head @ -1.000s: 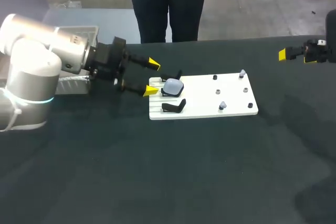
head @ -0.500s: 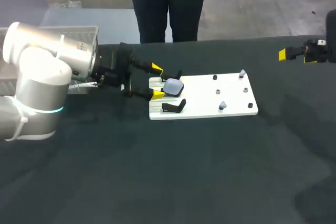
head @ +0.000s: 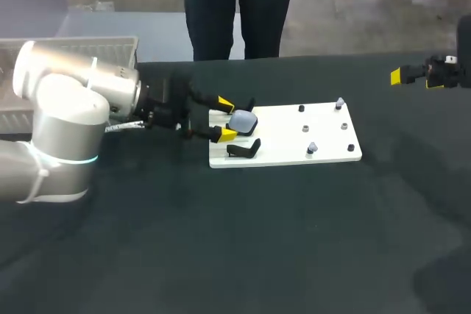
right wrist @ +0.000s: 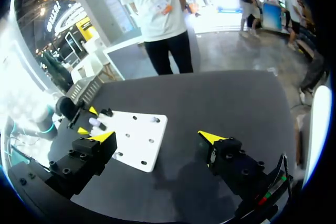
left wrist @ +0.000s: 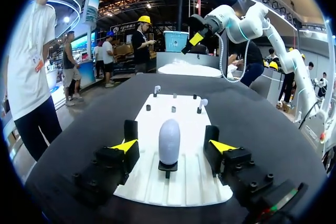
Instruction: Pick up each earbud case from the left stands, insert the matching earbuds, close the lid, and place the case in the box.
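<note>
The earbud case [head: 242, 121] is closed and two earbuds are standing on pegs [head: 312, 148], so I expect the case's sockets to be empty when I swing its lid open.
A grey-blue earbud case [head: 242, 120] stands on its black stand at the left end of the white board [head: 294, 137]. My left gripper [head: 223, 118] is open, with one yellow tip on each side of the case. In the left wrist view the case [left wrist: 169, 141] sits upright between the fingers of the left gripper [left wrist: 172, 148], with a gap on both sides. Two small earbuds [head: 339, 102] [head: 312, 148] stand on pegs at the board's right end. My right gripper [head: 416, 79] hangs open and empty above the table's far right; its own view shows the right gripper [right wrist: 157, 137] well off from the board [right wrist: 139, 140].
An empty black stand [head: 244, 149] sits on the board just in front of the case, and another [head: 250, 103] just behind it. Several small black pegs [head: 305, 129] dot the board. A grey basket [head: 110, 43] stands at the table's back left, behind my left arm.
My left gripper has moved right onto the board's left end, so that its tips now flank the case, and its fingers have narrowed slightly. The right arm has stayed still.
</note>
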{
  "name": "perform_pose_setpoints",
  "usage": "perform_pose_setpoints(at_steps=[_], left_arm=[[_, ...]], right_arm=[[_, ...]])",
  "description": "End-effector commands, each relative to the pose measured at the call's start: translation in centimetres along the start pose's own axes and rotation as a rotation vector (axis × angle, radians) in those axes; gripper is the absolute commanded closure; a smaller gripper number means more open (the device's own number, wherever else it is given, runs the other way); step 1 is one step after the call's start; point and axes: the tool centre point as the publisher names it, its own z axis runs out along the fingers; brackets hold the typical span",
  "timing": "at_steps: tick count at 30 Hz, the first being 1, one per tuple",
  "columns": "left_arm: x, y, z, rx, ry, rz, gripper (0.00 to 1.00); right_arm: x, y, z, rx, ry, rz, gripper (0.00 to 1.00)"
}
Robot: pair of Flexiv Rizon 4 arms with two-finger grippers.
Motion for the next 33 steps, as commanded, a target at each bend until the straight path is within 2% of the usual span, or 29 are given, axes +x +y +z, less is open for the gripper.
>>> perform_pose_setpoints(at_steps=[1, 10, 15, 23, 33], left_arm=[[0.1, 0.4, 0.6, -0.001, -0.002, -0.002, 0.24], [0.3, 0.6, 1.2, 0.029, -0.008, -0.002, 0.34], [0.3, 0.6, 1.4, 0.045, -0.014, 0.000, 0.44], [0.4, 0.3, 2.1, 0.065, -0.020, -0.004, 0.48], [0.4, 0.1, 2.5, 0.050, -0.014, -0.003, 0.52]], right_arm=[[0.0, -0.1, 0.1, -0.004, 0.000, -0.001, 0.00], [0.0, -0.1, 0.1, -0.004, 0.000, -0.001, 0.00], [0.0, -0.1, 0.1, -0.004, 0.000, -0.001, 0.00], [0.0, -0.1, 0.1, -0.004, 0.000, -0.001, 0.00], [0.0, -0.1, 0.1, -0.004, 0.000, -0.001, 0.00]])
